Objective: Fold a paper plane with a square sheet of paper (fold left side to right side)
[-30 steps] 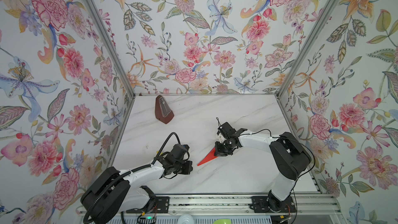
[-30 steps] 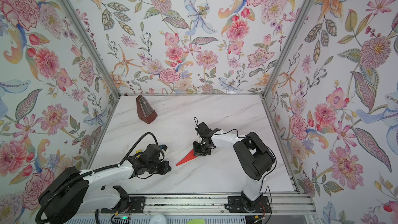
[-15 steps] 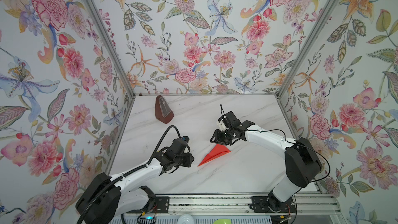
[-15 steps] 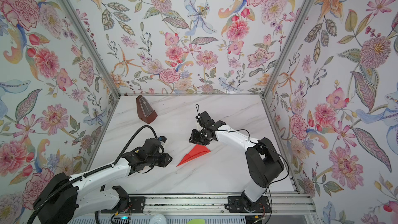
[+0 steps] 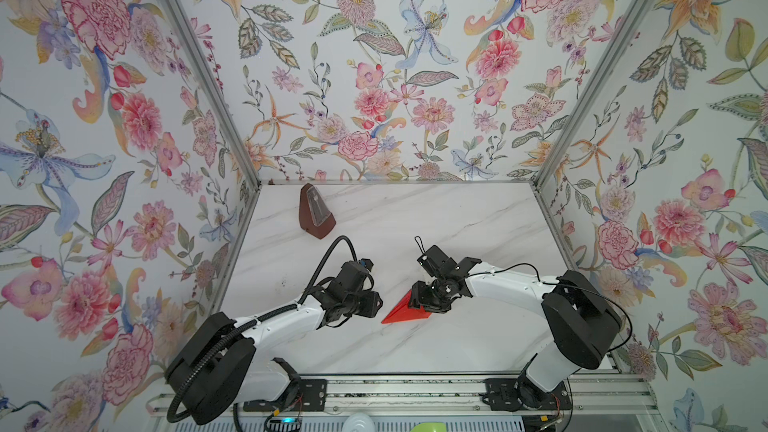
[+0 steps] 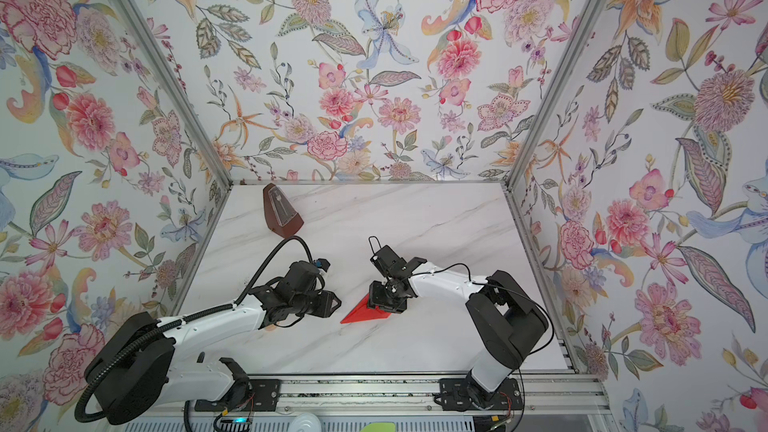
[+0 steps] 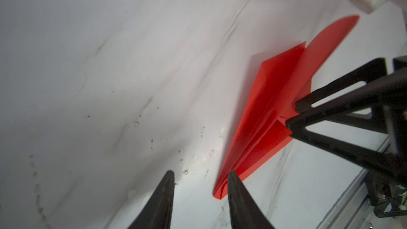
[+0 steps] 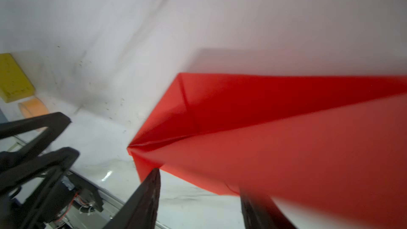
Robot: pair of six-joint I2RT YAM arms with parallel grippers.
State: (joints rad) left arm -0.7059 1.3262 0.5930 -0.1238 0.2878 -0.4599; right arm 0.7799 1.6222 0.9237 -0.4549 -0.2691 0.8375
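My left gripper has the paper plane's nose (image 5: pixel 385 320) pointing at it, so next my right gripper grabs the paper plane's middle fold (image 5: pixel 404 309) and turns the paper plane to face the metal bar.
The square sheet of paper is folded into a bright red paper plane (image 5: pixel 401 312) (image 6: pixel 363 313) lying on the marble table, nose toward the left arm. My left gripper (image 5: pixel 377 305) (image 7: pixel 200 174) is open just off the nose, with nothing between its fingers. In the left wrist view the plane (image 7: pixel 264 115) has its nose beside one fingertip (image 7: pixel 231 174). My right gripper (image 5: pixel 415 302) (image 8: pixel 199 181) is open over the tail. In the right wrist view a raised wing of the plane (image 8: pixel 275 139) covers one fingertip, and the plane's red edge shows between the jaws, with bare table below it.
A dark brown metronome (image 5: pixel 316 214) (image 6: pixel 282 211) stands at the back left of the table. In the right wrist view a yellow block (image 8: pixel 13 78) and an orange tape roll (image 8: pixel 33 109) sit near the left arm. A metal rail (image 5: pixel 395 392) runs along the front edge.
Both grippers have opened. The right gripper let go of the plane, lifted off it, then came back down over its tail. The plane's wings have spread. The left gripper moved up a little.
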